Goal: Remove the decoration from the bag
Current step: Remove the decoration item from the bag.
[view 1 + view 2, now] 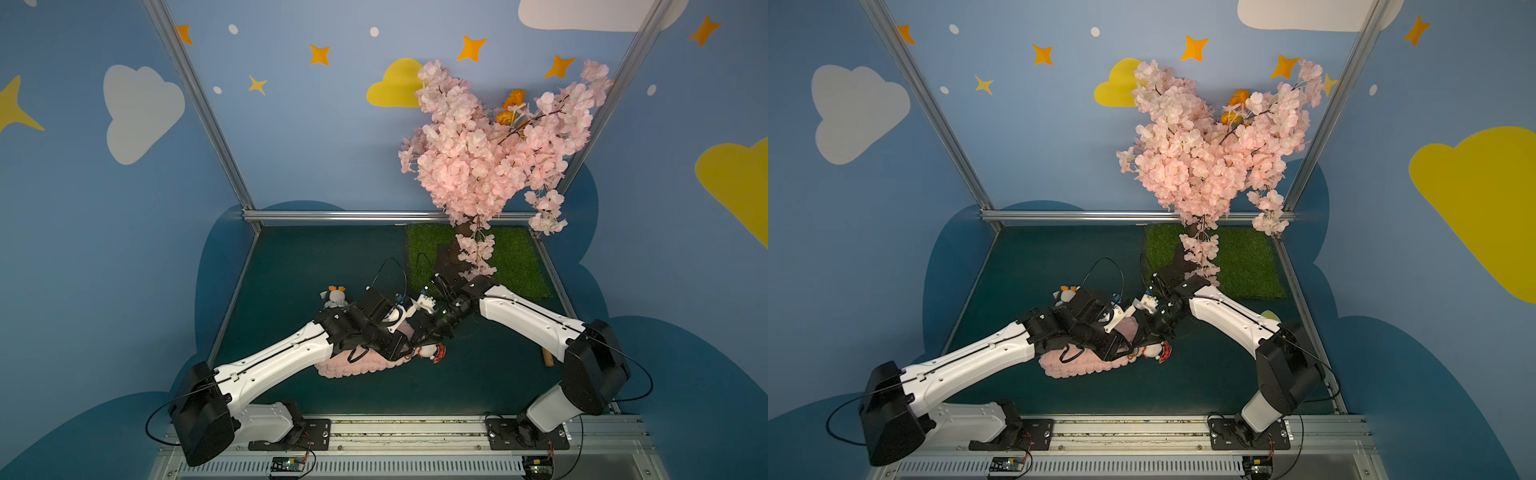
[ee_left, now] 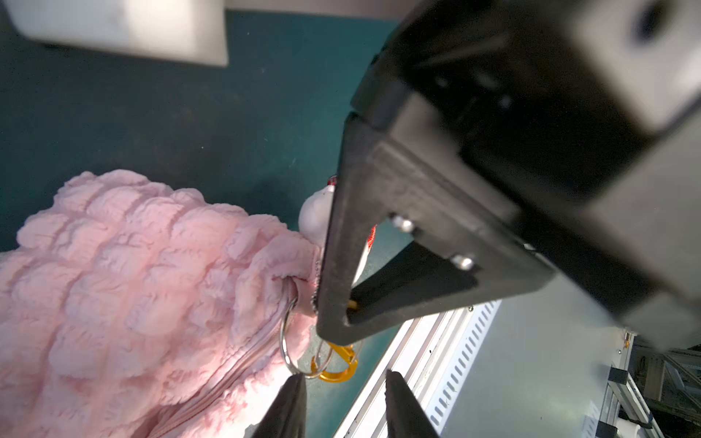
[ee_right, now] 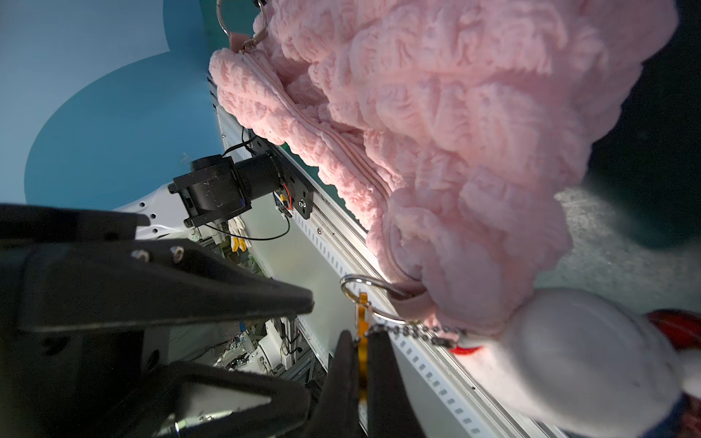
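I should move my left gripper clear of the ring, which is just beyond the tip of one of its open fingers, and then close it on the gold clip's lower loop.
The pale-pink puffy bag lies on the dark green floor under both wrists. A metal ring hangs at its corner, with a gold clip hooked through it. A ball chain links the clip to the decoration, a white plush with red trim lying beside that corner. My right gripper is shut on the gold clip. My left gripper is open just below the ring, one fingertip touching it, with nothing between the fingers.
A second small plush with orange ears lies behind the left wrist. The pink blossom tree stands on a grass mat at the back right. A wooden stick lies near the right arm. Aluminium rails edge the floor.
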